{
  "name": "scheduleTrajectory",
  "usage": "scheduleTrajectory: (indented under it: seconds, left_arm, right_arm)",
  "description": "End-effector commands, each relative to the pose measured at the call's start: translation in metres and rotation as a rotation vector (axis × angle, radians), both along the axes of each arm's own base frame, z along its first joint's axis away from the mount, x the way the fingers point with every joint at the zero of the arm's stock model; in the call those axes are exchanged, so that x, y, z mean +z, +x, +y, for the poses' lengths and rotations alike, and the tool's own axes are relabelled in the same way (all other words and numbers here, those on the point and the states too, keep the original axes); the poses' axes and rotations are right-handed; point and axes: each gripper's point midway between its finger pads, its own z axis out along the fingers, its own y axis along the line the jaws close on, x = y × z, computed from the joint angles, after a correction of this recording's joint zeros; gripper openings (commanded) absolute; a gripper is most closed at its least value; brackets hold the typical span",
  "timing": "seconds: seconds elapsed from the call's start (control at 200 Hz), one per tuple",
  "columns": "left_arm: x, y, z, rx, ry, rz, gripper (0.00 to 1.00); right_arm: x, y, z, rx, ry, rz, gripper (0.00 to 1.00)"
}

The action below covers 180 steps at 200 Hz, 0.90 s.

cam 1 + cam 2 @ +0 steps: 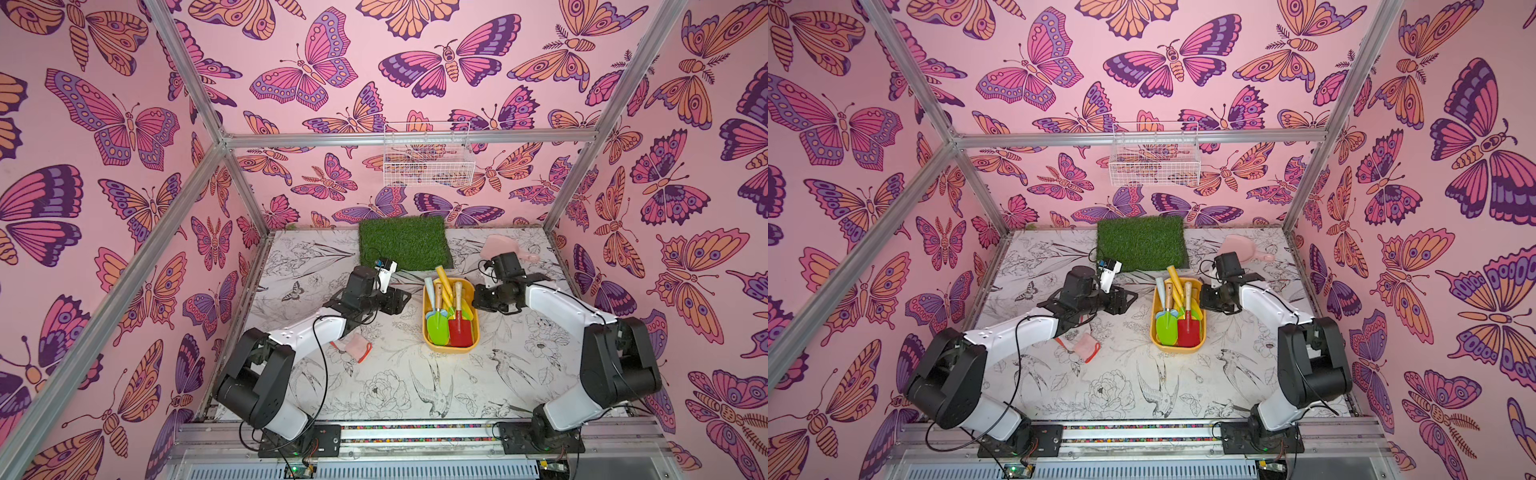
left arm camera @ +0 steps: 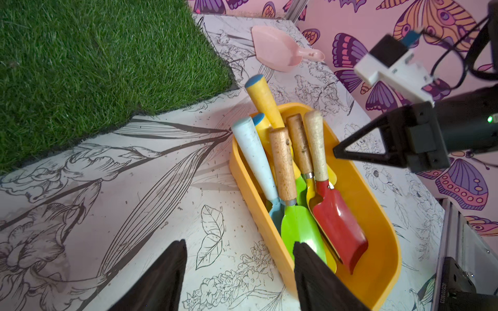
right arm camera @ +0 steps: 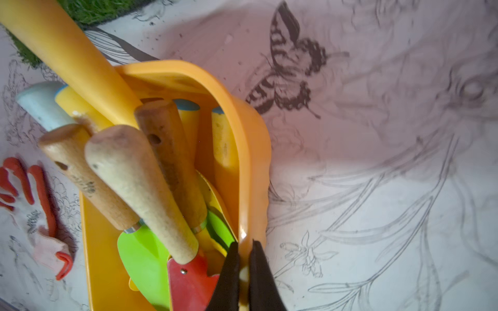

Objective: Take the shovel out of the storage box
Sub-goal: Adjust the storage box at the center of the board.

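Observation:
The shovels' handles (image 1: 458,290) are pointing toward the grass mat. My right gripper should therefore rotate the storage box (image 1: 477,315) by its rim until the handles point to my left gripper.
The yellow storage box (image 1: 451,350) (image 1: 1177,349) sits mid-table and holds several toy shovels. Among them are a red-bladed one (image 1: 460,329) (image 2: 336,215) and a green-bladed one (image 1: 437,326) (image 2: 299,229), both with wooden handles pointing toward the back. My right gripper (image 1: 477,300) (image 3: 244,243) is shut on the box's right wall (image 3: 250,161), one finger inside and one outside. In the left wrist view the right gripper (image 2: 336,152) shows as a single closed point at the box's rim (image 2: 242,175). My left gripper (image 1: 397,300) (image 2: 239,243) hangs open just left of the box, holding nothing.
A green grass mat (image 1: 405,241) lies at the back behind the box. A pink scoop (image 1: 496,245) lies at the back right. A white glove with orange trim (image 1: 355,345) lies under the left arm. A white wire basket (image 1: 428,156) hangs on the back wall.

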Motion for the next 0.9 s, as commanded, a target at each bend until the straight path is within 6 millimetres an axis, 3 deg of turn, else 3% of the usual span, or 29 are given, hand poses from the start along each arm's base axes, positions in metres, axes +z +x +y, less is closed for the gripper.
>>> scheduleTrajectory:
  seconds: [0.0, 0.19, 0.406, 0.436, 0.466, 0.561, 0.641, 0.761, 0.896]
  left_arm:
    - [0.001, -0.005, 0.002, -0.007, 0.032, 0.029, 0.68]
    - [0.014, -0.013, 0.005, -0.024, 0.038, 0.028, 0.7]
    - [0.03, -0.013, 0.015, 0.003, 0.052, -0.002, 0.71]
    - [0.031, -0.012, 0.015, 0.002, 0.049, -0.002, 0.72]
    - [0.033, -0.011, 0.014, -0.006, 0.046, -0.005, 0.72]
    - [0.038, -0.011, 0.005, -0.073, 0.035, -0.021, 0.72]
    - [0.04, -0.009, -0.001, -0.124, 0.037, -0.046, 0.74]
    - [0.044, 0.004, -0.007, -0.187, 0.043, -0.091, 0.76]
    - [0.047, 0.022, -0.018, -0.252, 0.045, -0.127, 0.75]
  right_arm:
    - [0.013, 0.0, 0.013, 0.298, -0.074, -0.058, 0.0]
    - [0.006, 0.002, 0.035, 0.668, -0.225, -0.061, 0.0]
    - [0.004, -0.006, 0.066, 0.915, -0.123, -0.019, 0.0]
    - [0.002, -0.006, 0.07, 0.939, -0.123, -0.021, 0.03]
    - [0.001, -0.006, 0.072, 0.954, -0.128, -0.026, 0.16]
    - [0.007, -0.001, 0.081, 0.943, -0.101, -0.063, 0.4]
    - [0.021, 0.001, 0.086, 0.913, -0.064, -0.126, 0.54]
    - [0.054, 0.006, 0.09, 0.781, 0.065, -0.249, 0.59]
    - [0.068, 0.012, 0.068, 0.497, 0.026, -0.269, 0.54]
